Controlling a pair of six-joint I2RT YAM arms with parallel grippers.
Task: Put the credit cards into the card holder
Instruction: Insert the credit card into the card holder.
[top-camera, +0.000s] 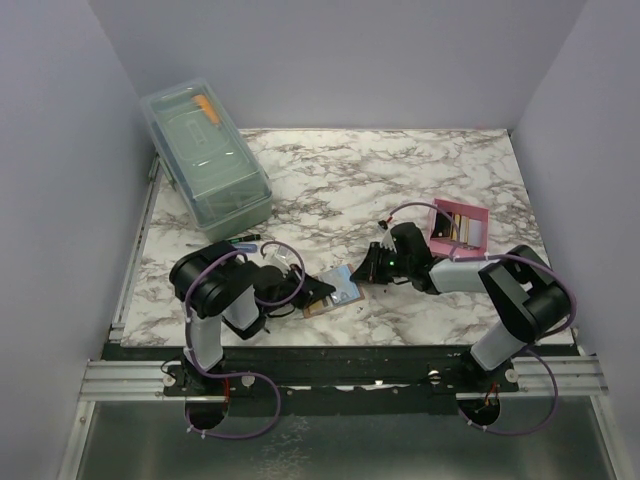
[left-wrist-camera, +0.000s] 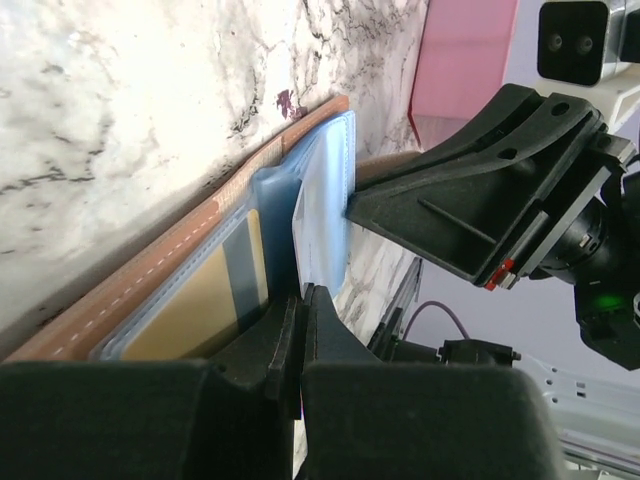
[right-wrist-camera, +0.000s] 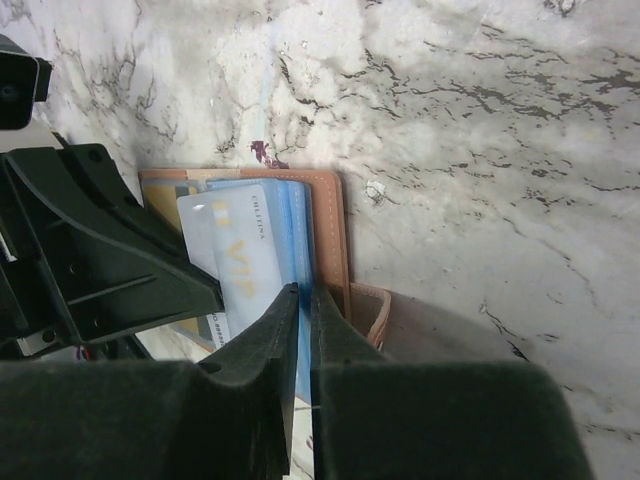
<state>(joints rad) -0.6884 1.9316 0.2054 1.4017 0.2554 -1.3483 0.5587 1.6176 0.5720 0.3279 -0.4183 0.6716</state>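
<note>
My left gripper is pinching the silvery white card's edge (right-wrist-camera: 196, 222) outside the pale blue sleeve. Next, I open that gripper, then close its fingers and push the card's edge in with them.
The tan card holder (top-camera: 343, 293) lies open on the marble between my two grippers, with pale blue sleeves showing inside. My left gripper (top-camera: 322, 290) is shut on the edge of a silvery white card (left-wrist-camera: 320, 215), which stands against the sleeves. That card, printed "VIP", also shows in the right wrist view (right-wrist-camera: 240, 255). A yellow card (left-wrist-camera: 195, 305) sits in a sleeve. My right gripper (top-camera: 362, 270) is shut on a pale blue sleeve edge (right-wrist-camera: 300, 235) of the holder (right-wrist-camera: 325, 225), jaws (right-wrist-camera: 305, 295) pinched close. The holder's tan cover (left-wrist-camera: 180, 255) lies flat.
A pink slotted tray (top-camera: 458, 225) with yellow and dark cards in it stands right of the right gripper. It also shows in the left wrist view (left-wrist-camera: 465, 60). A clear lidded plastic box (top-camera: 205, 165) stands at the back left. Grey walls enclose the table.
</note>
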